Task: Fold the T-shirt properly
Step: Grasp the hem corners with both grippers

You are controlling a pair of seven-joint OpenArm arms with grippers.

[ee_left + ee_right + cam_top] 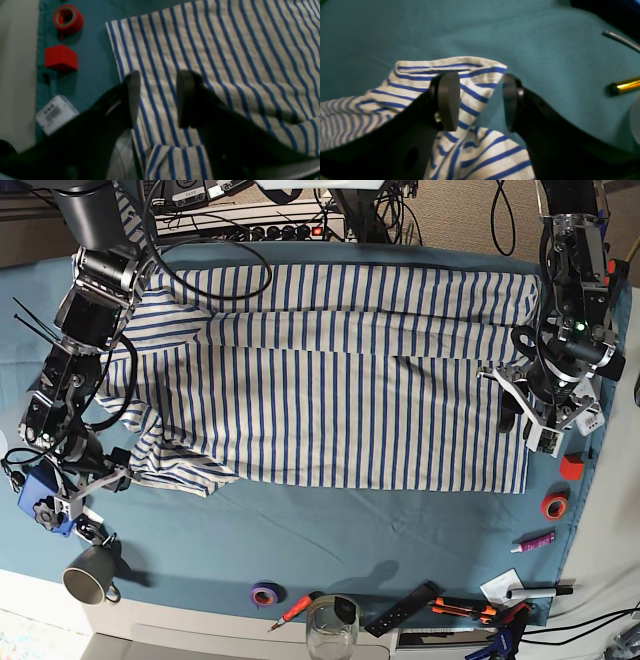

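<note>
The sleeve corner (175, 463) is wrinkled and loose, so the T-shirt (330, 410) will fold over with a bunched-up, uneven edge when I bring that corner up.
The T-shirt (340, 380), white with thin blue stripes, lies spread across the teal table cloth (300, 540), with its top part folded down. My left gripper (158, 100) is open just above the shirt's edge (200, 62) and holds nothing; in the base view it (512, 415) is at the shirt's right side. My right gripper (480, 102) is open over a rumpled sleeve corner (475, 75), which lies between and under the jaws without being pinched. In the base view it (112, 470) is at the shirt's lower left sleeve (175, 465).
A red tape roll (67, 20), a red cube (60, 58) and a white barcoded box (55, 113) lie beside the shirt's edge. A gold cylinder (625, 86) lies near the right gripper. A mug (88, 580), a glass (333, 620), purple tape (264, 593) and tools (460, 608) line the front.
</note>
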